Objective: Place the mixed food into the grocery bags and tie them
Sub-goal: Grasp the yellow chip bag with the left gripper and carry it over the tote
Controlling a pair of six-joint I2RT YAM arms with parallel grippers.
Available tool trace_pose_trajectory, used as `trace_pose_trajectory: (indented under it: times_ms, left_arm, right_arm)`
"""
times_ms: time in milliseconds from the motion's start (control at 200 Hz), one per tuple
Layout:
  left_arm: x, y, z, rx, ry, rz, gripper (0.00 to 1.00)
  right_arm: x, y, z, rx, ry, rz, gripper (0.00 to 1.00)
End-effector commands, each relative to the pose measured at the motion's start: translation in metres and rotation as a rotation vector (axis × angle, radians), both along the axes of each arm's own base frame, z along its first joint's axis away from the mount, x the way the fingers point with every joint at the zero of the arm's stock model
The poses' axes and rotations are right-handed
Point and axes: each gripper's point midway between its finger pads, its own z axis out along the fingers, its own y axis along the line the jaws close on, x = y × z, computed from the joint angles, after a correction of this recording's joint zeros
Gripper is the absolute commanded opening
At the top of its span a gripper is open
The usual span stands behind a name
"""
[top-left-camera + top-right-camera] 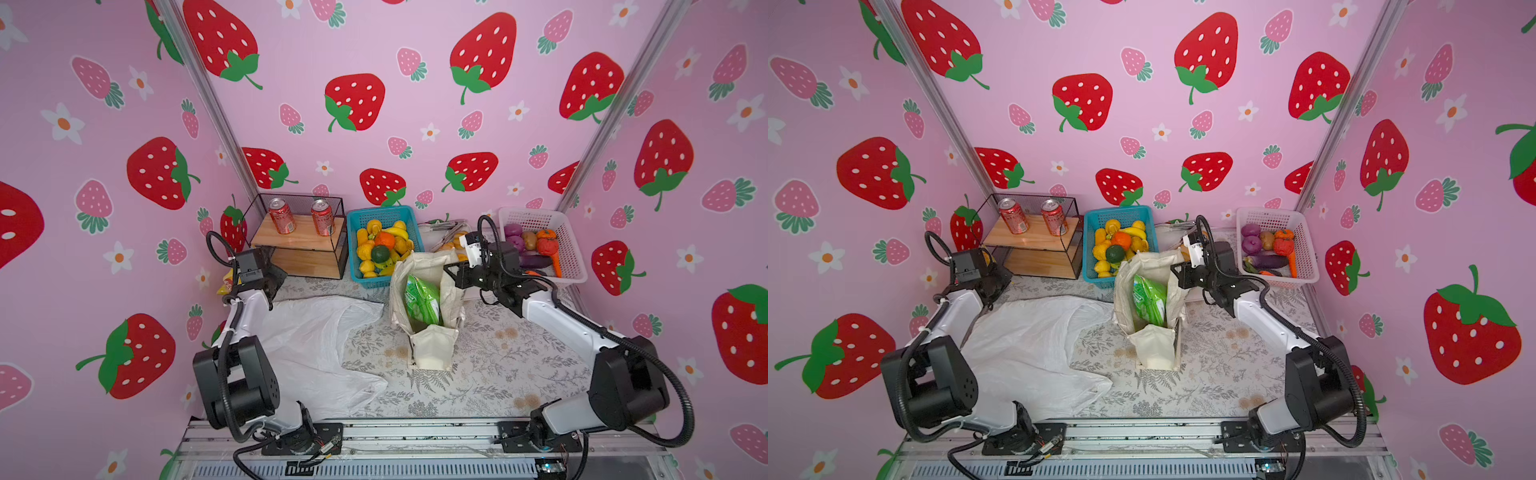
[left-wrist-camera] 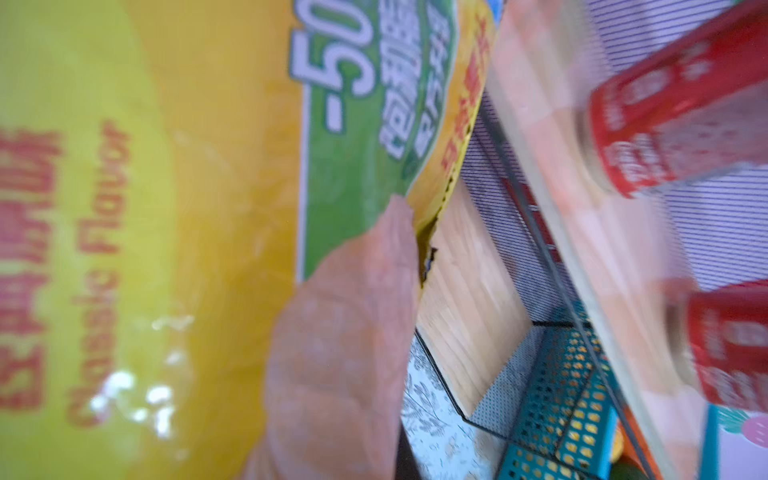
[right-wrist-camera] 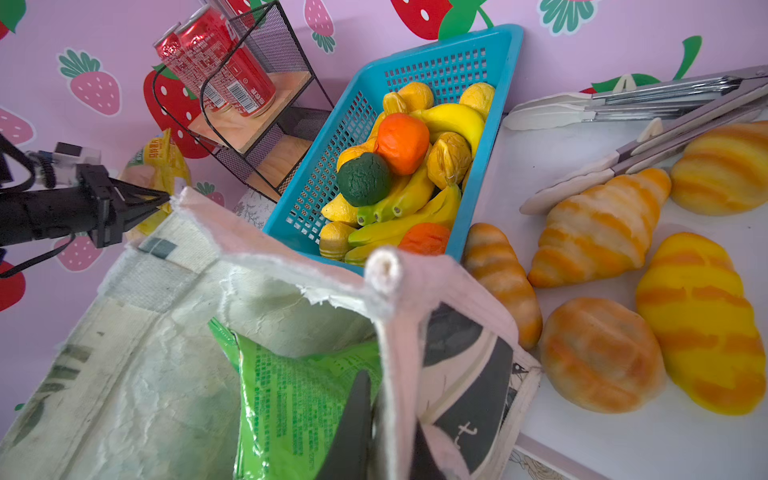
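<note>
The tote's opening (image 1: 421, 272) is held wide by my right gripper, so my left gripper should keep bringing the yellow snack packet over the green snack packet (image 1: 422, 301) and let go there.
My left gripper (image 1: 276, 278) is at the back left beside the wire shelf, shut on a yellow snack packet (image 1: 226, 286). That packet (image 2: 124, 249) fills most of the left wrist view, with a chip (image 2: 340, 353) printed on it. The cream canvas tote (image 1: 432, 349) stands upright mid-table with a green snack packet (image 1: 422, 301) inside. My right gripper (image 3: 386, 440) is shut on the tote's right rim (image 3: 399, 332). The white plastic bag (image 1: 311, 345) lies flat and crumpled on the left. Toy fruits (image 1: 380, 245) fill the blue basket (image 1: 361, 216).
A wire-and-wood shelf (image 1: 299, 249) holds two red cans (image 1: 281, 216) at the back left. A white basket (image 1: 575, 257) of vegetables stands at the back right. Croissant-like rolls (image 3: 602, 224) and metal tongs (image 3: 665, 95) lie on a white board (image 3: 519, 166) behind the tote.
</note>
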Motion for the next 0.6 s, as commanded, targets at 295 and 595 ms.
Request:
trace_pose_trajectory:
  times_ms: [295,595]
  left_arm:
    - [-0.095,-0.2,0.174,0.212,-0.362,-0.607,0.0]
    - [-0.177,-0.403,0.251,-0.013,-0.595,-1.373,0.0]
  right_arm:
    - [0.002,0.001,0.01,0.01,-0.016,0.006,0.07]
    - [0.004,0.002,0.016,-0.026,-0.024,0.023,0.07]
